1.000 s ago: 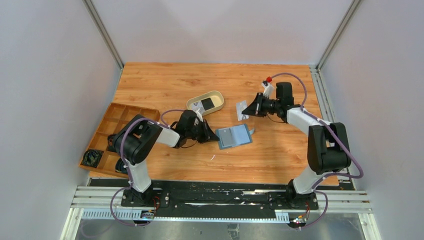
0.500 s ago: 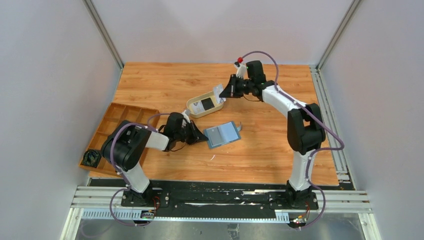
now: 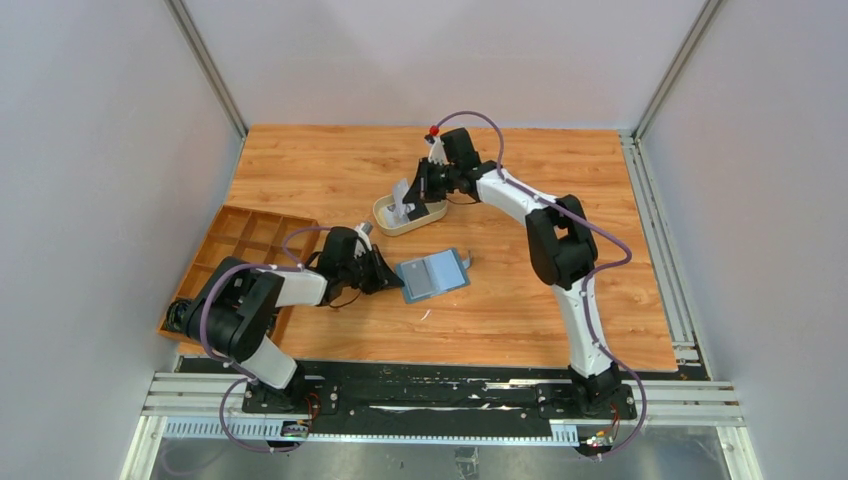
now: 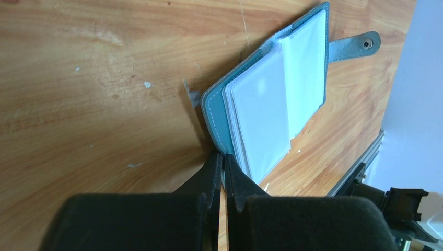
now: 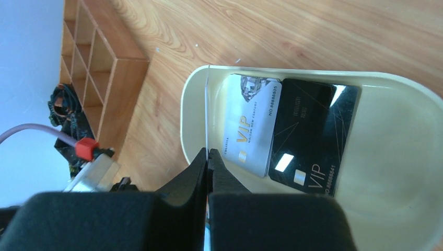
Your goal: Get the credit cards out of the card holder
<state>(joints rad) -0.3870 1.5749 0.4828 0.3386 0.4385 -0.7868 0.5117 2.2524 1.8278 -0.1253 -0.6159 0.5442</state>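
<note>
I should keep lowering the pale credit card (image 5: 207,112) with my right gripper until it is close to the whitish VIP card (image 5: 249,123) and then let go, because it hangs upright over the beige tray's end.
The teal card holder (image 3: 432,275) lies open on the wooden table, its snap tab (image 4: 355,44) pointing right. My left gripper (image 3: 385,272) is shut on its left edge (image 4: 214,125); pale plastic sleeves (image 4: 261,117) sit inside it. My right gripper (image 3: 412,196) is shut on a thin pale credit card (image 5: 207,112), seen edge-on, held upright over the beige oval tray (image 3: 388,222). A whitish VIP card (image 5: 251,123) and a black VIP card (image 5: 313,136) lie flat inside the tray (image 5: 397,172).
A wooden compartment organiser (image 3: 232,262) stands at the left table edge, with dark cables (image 3: 184,314) in its near cells; it also shows in the right wrist view (image 5: 102,57). Grey walls enclose the table.
My right gripper has carried the pale card left from mid-table to over the beige tray. My left gripper has pulled the open card holder left and a little nearer.
</note>
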